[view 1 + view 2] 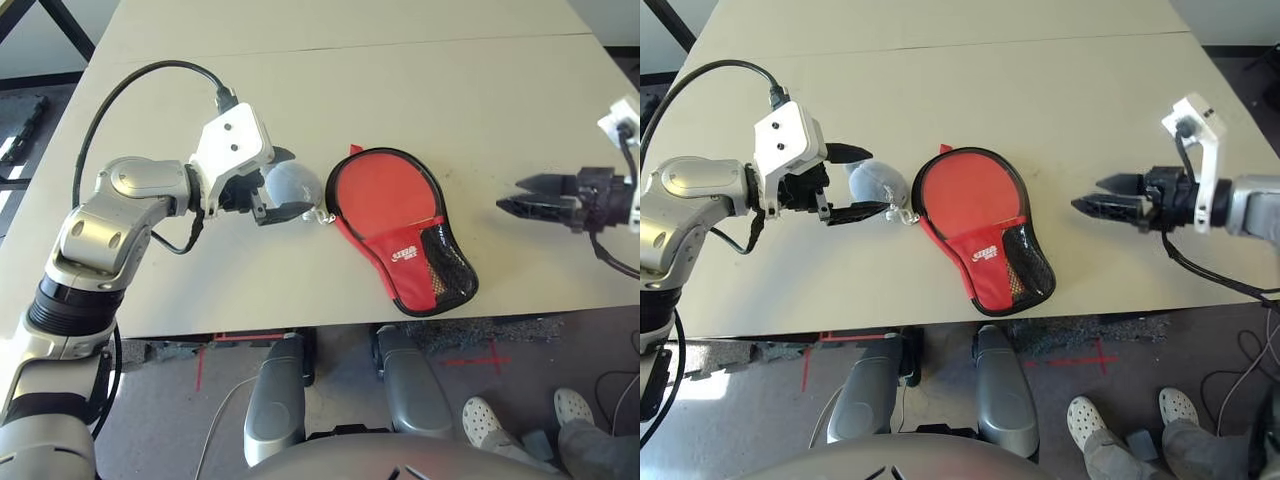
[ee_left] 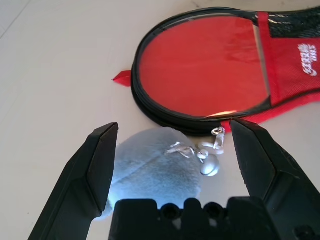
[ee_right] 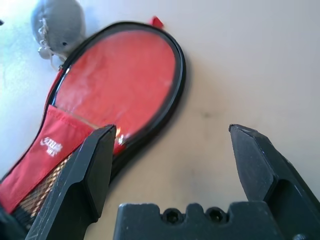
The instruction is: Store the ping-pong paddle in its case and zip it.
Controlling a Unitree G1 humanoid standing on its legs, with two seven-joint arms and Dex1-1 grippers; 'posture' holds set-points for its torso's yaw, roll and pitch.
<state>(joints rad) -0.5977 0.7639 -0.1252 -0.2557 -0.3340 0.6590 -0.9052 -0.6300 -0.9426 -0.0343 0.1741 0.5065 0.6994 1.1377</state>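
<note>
The zipper pull will follow along the case's edge when I pull the grey-white plush toy (image 1: 293, 186), because a cord (image 1: 322, 214) links the toy to that zipper pull.
The case (image 1: 400, 225) lies flat mid-table, red with black zipper edging, its logo and mesh pocket end toward me. Its round part (image 2: 200, 65) is a smooth red face with a sheen; I cannot tell whether that is the paddle's rubber or the cover. No wooden handle is visible. A silver zipper pull (image 2: 217, 134) sits at the case's left edge. My left gripper (image 1: 304, 181) is open, its fingers on either side of a small grey-white plush toy touching that edge. My right gripper (image 1: 508, 194) is open above the table, well right of the case.
The beige table (image 1: 400, 60) stretches far behind the case. Its front edge runs just below the case's mesh end. A person's white shoes (image 1: 490, 415) stand on the floor at the lower right.
</note>
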